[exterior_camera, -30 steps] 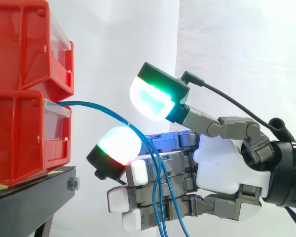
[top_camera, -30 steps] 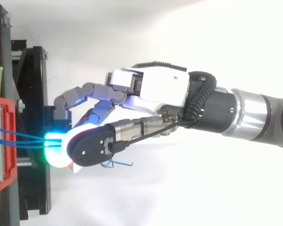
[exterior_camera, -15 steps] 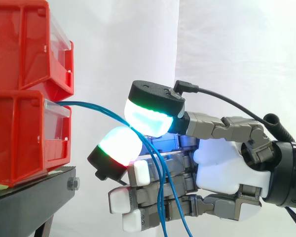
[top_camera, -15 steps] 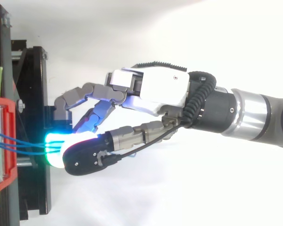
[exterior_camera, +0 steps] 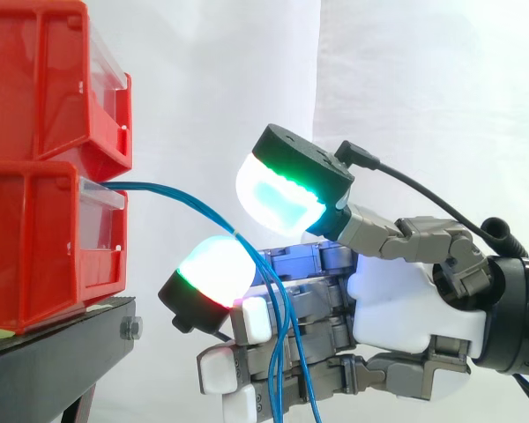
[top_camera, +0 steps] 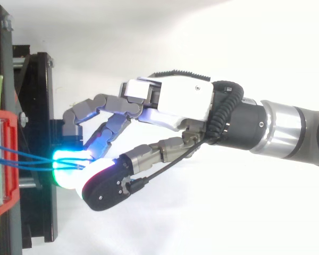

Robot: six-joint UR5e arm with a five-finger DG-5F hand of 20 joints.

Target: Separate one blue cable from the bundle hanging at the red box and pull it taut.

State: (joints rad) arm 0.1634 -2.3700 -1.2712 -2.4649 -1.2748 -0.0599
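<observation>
The loose cables (exterior_camera: 282,348) spread apart near the robot's fingers, so when the gripper pulls one blue cable, the other cables (exterior_camera: 203,206) should fall away and hang from the red box.
A bundle of thin blue cables (exterior_camera: 181,196) leaves the front of the lower red bin (exterior_camera: 35,247), arcs to the right and hangs down in front of my fingers (exterior_camera: 247,319). My hand (exterior_camera: 406,300) reaches in from the right, open. The cables run over the top of one glowing fingertip (exterior_camera: 213,271). The thumb pad (exterior_camera: 280,189), glowing green and cyan, is raised above the cables and does not touch them. From above, the cables (top_camera: 29,158) run from the red bin (top_camera: 1,133) to the glowing fingertip (top_camera: 69,169), with my hand (top_camera: 170,101) behind and the thumb (top_camera: 107,186) beside them.
A second red bin (exterior_camera: 35,79) is stacked on the lower one. Both stand on a black stand (exterior_camera: 62,352) whose edge lies just left of my fingertips. A white curtain hangs behind.
The thumb came down onto the cables against the glowing fingertip half a second ago, then lifted up and away. The cables stay draped over that fingertip. The hand has sunk slightly.
</observation>
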